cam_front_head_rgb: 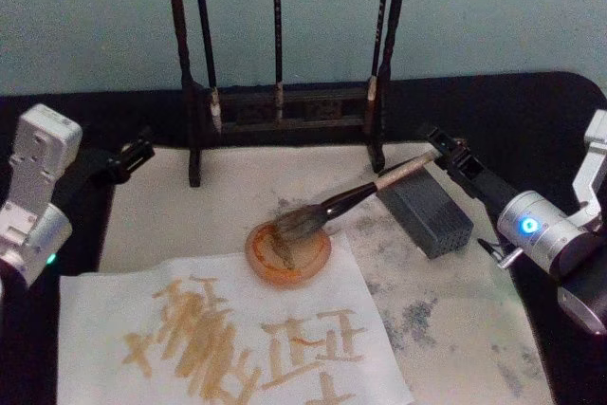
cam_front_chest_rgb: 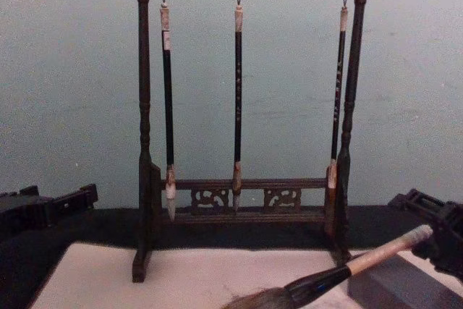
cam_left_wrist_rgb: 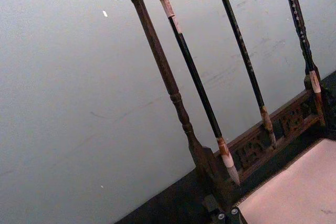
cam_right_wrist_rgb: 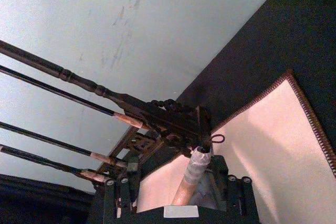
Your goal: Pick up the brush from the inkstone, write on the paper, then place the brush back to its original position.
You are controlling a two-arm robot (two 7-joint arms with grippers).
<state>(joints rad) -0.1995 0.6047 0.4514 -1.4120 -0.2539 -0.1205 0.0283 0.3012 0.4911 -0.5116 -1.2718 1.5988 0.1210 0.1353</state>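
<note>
The loop cord (cam_right_wrist_rgb: 218,138) sticks out from the brush handle's top end (cam_right_wrist_rgb: 200,154) in an open curve, so I expect the cord to stand up when the robot lifts the brush.
The brush (cam_front_head_rgb: 351,198) lies slanted, its pale handle resting on the dark grey block (cam_front_head_rgb: 432,215) and its bushy hair over an orange dish (cam_front_head_rgb: 289,253). My right gripper (cam_front_head_rgb: 444,151) is at the handle's top end, open, with a finger on each side and gaps to the wood. In the right wrist view the handle (cam_right_wrist_rgb: 189,182) and its loop cord stand between the spread fingers (cam_right_wrist_rgb: 119,195). From the chest, the brush (cam_front_chest_rgb: 340,274) slopes up toward the right gripper (cam_front_chest_rgb: 434,233) over the block (cam_front_chest_rgb: 405,284). The mat (cam_front_head_rgb: 455,329), a wide cream sheet with grey marks, covers the table. My left gripper (cam_front_head_rgb: 140,151) is parked at the left, open.
A carved wooden rack (cam_front_head_rgb: 285,106) with three slim hanging brushes (cam_front_chest_rgb: 237,99) stands at the mat's far edge. A whiter sheet (cam_front_head_rgb: 218,339) with orange-brown characters lies on the near left. The table's dark cloth (cam_front_head_rgb: 531,111) surrounds everything.
</note>
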